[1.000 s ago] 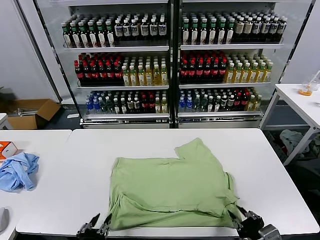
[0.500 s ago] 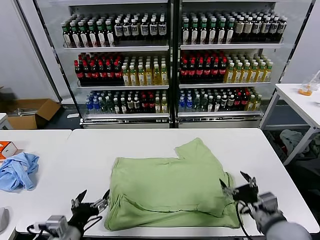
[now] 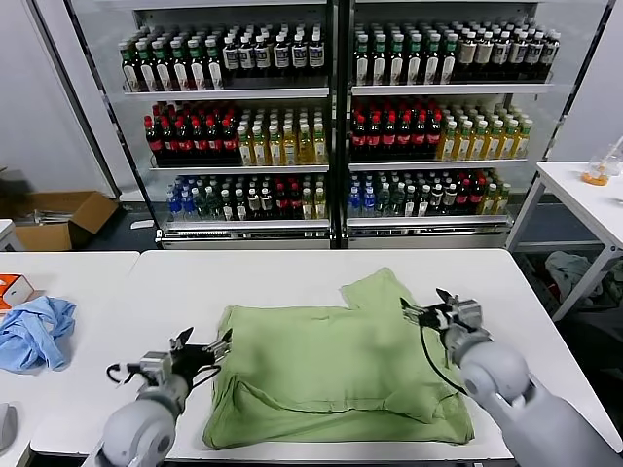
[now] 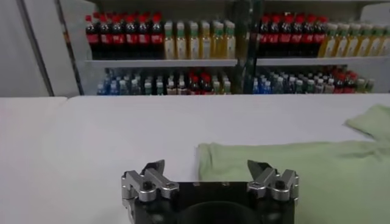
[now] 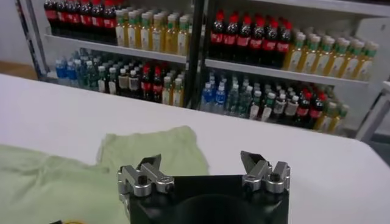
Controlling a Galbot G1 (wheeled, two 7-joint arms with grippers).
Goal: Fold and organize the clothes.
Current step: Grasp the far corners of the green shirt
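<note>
The light green shirt is limp and creased (image 3: 297, 401), so when I pull, its far edge (image 3: 297, 309) will fold over toward me while the shirt's near side stays where it is.
The light green shirt (image 3: 336, 375) lies partly folded on the white table (image 3: 273, 277), one sleeve sticking out at the far right. No collar or print shows. My left gripper (image 3: 202, 347) is open and empty above the shirt's left edge. My right gripper (image 3: 425, 307) is open and empty above the shirt's right side, near the sleeve. The left wrist view shows open fingers (image 4: 155, 171) with the shirt (image 4: 298, 167) ahead. The right wrist view shows open fingers (image 5: 150, 167) with the sleeve (image 5: 152, 149) ahead.
A light blue cloth (image 3: 34, 331) and an orange box (image 3: 12, 289) lie on a second table at the left. Glass-door coolers full of bottles (image 3: 331, 117) stand behind. Another table (image 3: 584, 199) is at the right. A cardboard box (image 3: 58, 219) sits on the floor.
Both grippers have risen from the table's near edge and moved forward, now over the shirt's left and right sides. The shirt has not visibly moved.
</note>
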